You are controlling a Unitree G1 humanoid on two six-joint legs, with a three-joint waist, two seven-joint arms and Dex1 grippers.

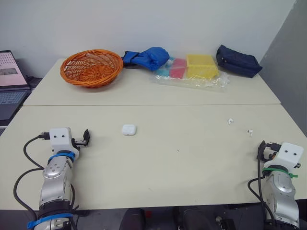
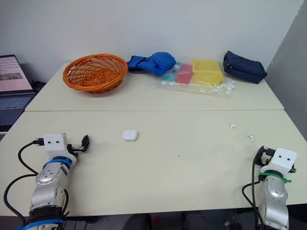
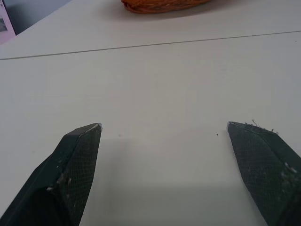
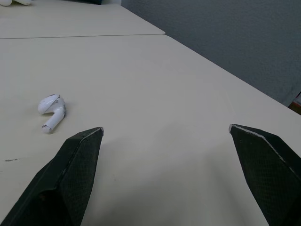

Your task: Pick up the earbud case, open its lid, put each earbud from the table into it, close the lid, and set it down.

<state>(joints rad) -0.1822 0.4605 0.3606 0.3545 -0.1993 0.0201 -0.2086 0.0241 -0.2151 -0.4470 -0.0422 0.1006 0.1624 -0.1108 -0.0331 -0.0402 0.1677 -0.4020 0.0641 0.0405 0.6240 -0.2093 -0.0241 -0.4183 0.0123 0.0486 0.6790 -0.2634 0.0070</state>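
Observation:
The white earbuds [image 1: 230,121] are lying loose, away from the shut earbud case [image 1: 129,130]. I should expect the sockets inside to be empty when I open the case's lid.
The white earbud case [image 1: 128,129] lies shut on the cream table [image 1: 182,163], left of the middle. Two white earbuds rest toward the right side: one [image 1: 230,121] farther back, the other [image 1: 250,132] closer to the table's right edge. My left gripper [image 1: 85,138] sits low at the front left, a short way left of the case, open and empty, as the left wrist view confirms [image 3: 162,125]. My right gripper [image 1: 261,148] rests at the front right, just in front of the nearer earbud [image 4: 51,110]. It is open with nothing between its fingers [image 4: 166,127].
On the rear table stand an orange wicker basket [image 1: 91,67], a blue bundle [image 1: 146,57], a clear bag of coloured blocks [image 1: 192,69] and a navy pouch [image 1: 238,61]. A laptop [image 1: 9,81] sits off to the left. The table's right edge runs close to my right gripper.

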